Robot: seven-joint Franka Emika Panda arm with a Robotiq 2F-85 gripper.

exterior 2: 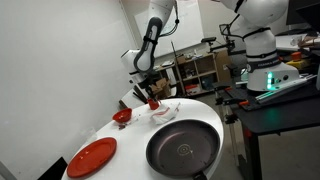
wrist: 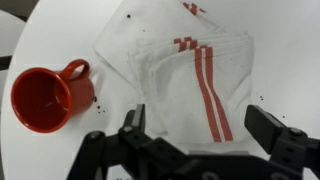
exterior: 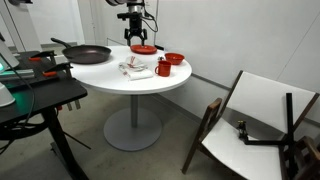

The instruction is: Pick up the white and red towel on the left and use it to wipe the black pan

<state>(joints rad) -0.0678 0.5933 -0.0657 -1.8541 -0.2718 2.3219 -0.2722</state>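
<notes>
The robot's open fingers are on either side of the towel's red stripes and the red mug is clear, so the gripper keeps going down until its fingertips touch the towel, then closes.
The white and red towel lies folded on the white table, red stripes running down its middle. My gripper hangs above it, open, one finger on each side of the striped part and nothing between them. In both exterior views the gripper hovers over the towel without touching it. The black pan sits apart from the towel near the table's edge, its long handle pointing outward.
A red mug stands right beside the towel. A red bowl and a red plate also sit on the round table. A white armchair stands beside it.
</notes>
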